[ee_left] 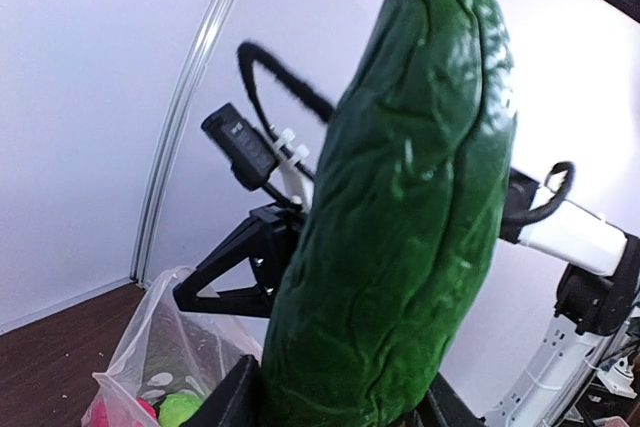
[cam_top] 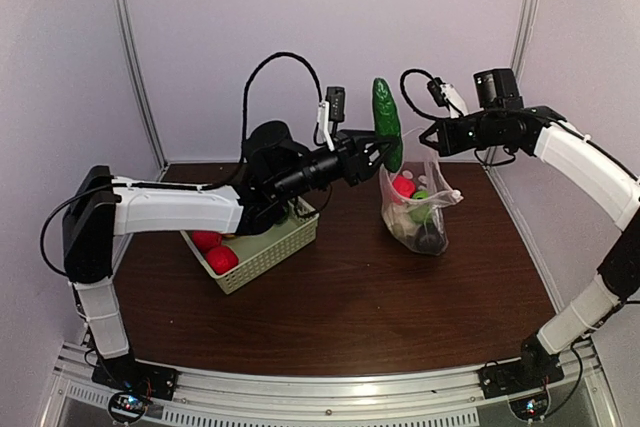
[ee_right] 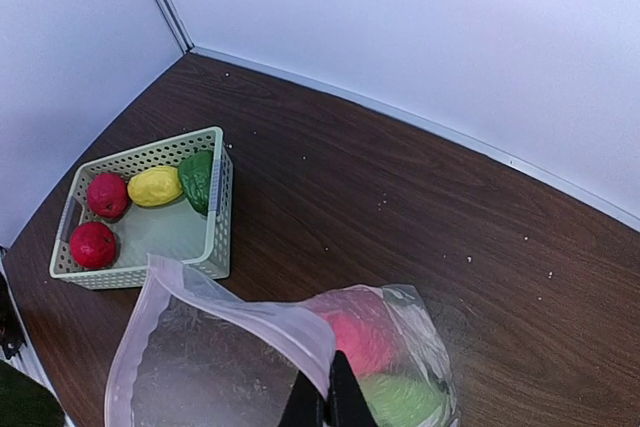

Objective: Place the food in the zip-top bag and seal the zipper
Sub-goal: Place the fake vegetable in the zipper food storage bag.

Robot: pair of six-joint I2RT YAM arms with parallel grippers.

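Observation:
The cucumber stands upright beside the bag's opening. I should next carry it across with my left gripper until its lower end meets the opening, then let go.
My left gripper is shut on a dark green cucumber, held upright in the air just left of the bag's mouth; it fills the left wrist view. My right gripper is shut on the top edge of the clear dotted zip-top bag and holds it up, mouth open, its bottom on the table. In the right wrist view the gripper pinches the zipper strip. Red, green, white and dark food lies inside the bag.
The pale green lattice basket stands left of the bag, under my left arm. It holds two red fruits, a yellow piece and a dark green piece. White walls close the table at the back and sides.

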